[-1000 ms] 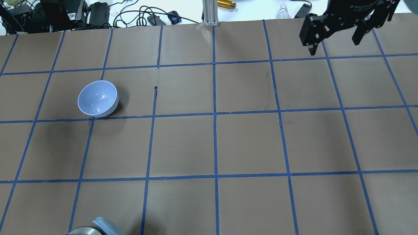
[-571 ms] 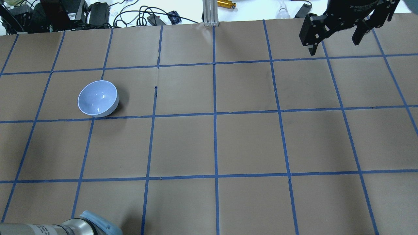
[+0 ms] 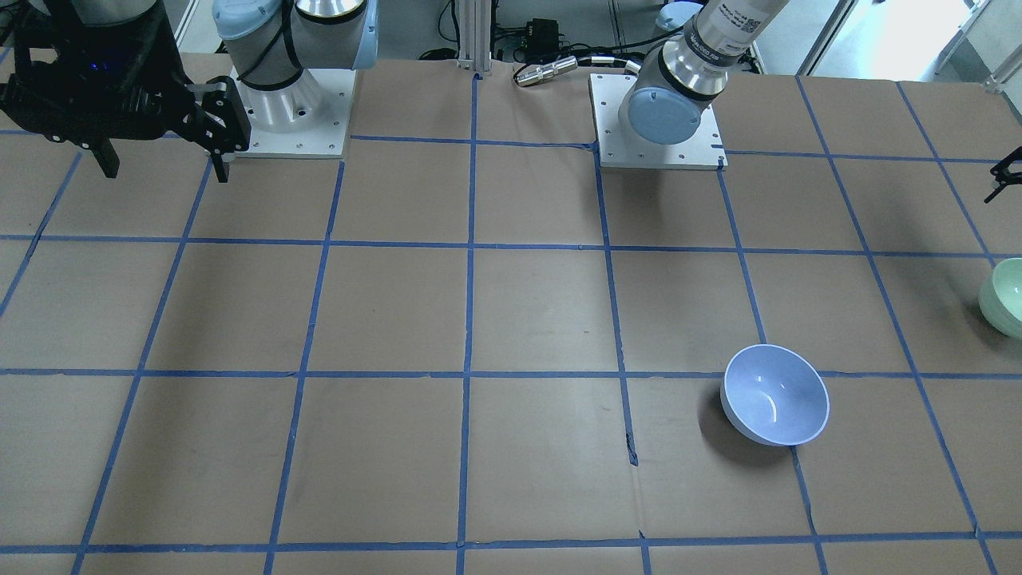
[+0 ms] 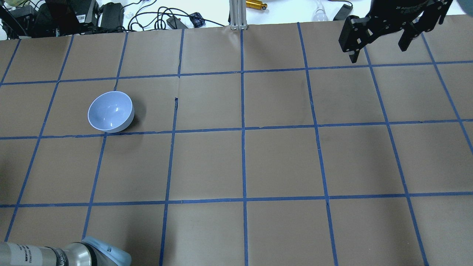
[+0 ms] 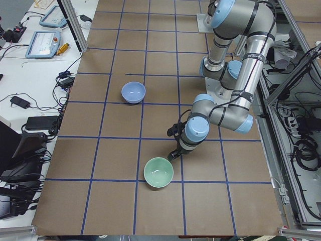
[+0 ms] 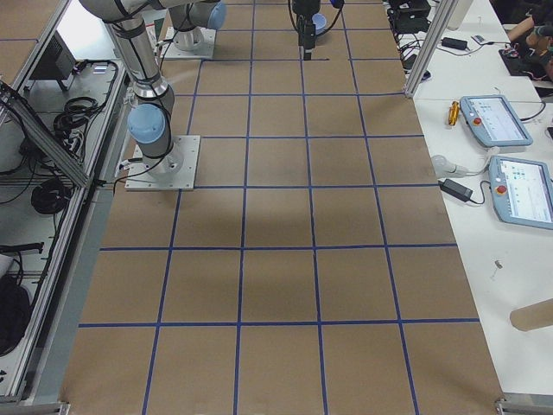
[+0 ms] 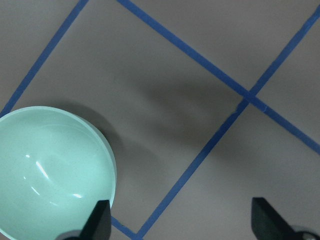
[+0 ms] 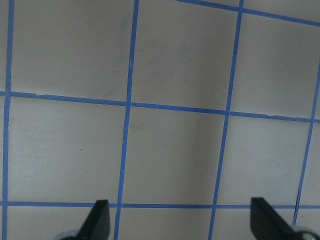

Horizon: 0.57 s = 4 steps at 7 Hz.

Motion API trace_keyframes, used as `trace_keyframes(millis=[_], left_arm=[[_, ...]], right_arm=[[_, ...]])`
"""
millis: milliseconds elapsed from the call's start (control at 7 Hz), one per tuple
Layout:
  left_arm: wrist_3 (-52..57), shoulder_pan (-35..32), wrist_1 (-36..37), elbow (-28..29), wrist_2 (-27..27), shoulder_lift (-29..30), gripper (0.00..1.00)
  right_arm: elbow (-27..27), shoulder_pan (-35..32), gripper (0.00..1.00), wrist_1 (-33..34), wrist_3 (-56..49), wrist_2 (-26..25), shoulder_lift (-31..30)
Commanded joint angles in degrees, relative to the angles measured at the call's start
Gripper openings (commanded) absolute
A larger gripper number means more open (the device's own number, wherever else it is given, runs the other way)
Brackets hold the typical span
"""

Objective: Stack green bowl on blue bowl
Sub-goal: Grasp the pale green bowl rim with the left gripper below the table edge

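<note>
I expect the green bowl [image 3: 1004, 298] to sit deep inside the blue bowl, almost rim to rim, when I lower it, because the blue bowl's empty hollow [image 3: 774, 394] is wide and round.
The green bowl [image 5: 158, 172] stands upright near the table's left end, also at the right edge of the front view [image 3: 1004, 297] and at lower left of the left wrist view [image 7: 50, 170]. My left gripper [image 7: 182, 225] is open and empty, hovering just beside the bowl's rim [image 5: 173, 153]; one fingertip [image 7: 101, 220] lies over the rim's edge. The blue bowl [image 4: 110, 111] stands upright and empty, a grid square or so away [image 3: 774, 394] [image 5: 133, 92]. My right gripper [image 4: 378, 50] is open and empty, high over the right part of the table [image 3: 162, 166] [image 8: 182, 222].
The table [image 4: 281, 162] is brown paper with a blue tape grid. The left arm's forearm [image 4: 55, 255] lies low at the front left. Cables and boxes [image 4: 74, 14] crowd the far edge. Both arm bases [image 3: 655, 120] sit at the robot's side.
The left arm's forearm has swung further into the overhead view at the bottom left. The right gripper and the blue bowl have stayed put.
</note>
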<state>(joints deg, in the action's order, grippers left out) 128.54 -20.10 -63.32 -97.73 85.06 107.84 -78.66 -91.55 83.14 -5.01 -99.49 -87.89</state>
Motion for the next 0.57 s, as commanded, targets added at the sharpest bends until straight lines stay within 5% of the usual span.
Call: trace_keyframes(millis=[0,429], left_arm=[[9.67,0.06,0.38,4.64,-0.07,6.57,1.0],[13.93,-0.03,3.81,4.82,1.07,10.98,1.0]], right_arm=[[0.0,-0.03,1.0,0.0,0.0,0.0,0.0],[0.0,-0.03,1.0,0.0,0.0,0.0,0.0]])
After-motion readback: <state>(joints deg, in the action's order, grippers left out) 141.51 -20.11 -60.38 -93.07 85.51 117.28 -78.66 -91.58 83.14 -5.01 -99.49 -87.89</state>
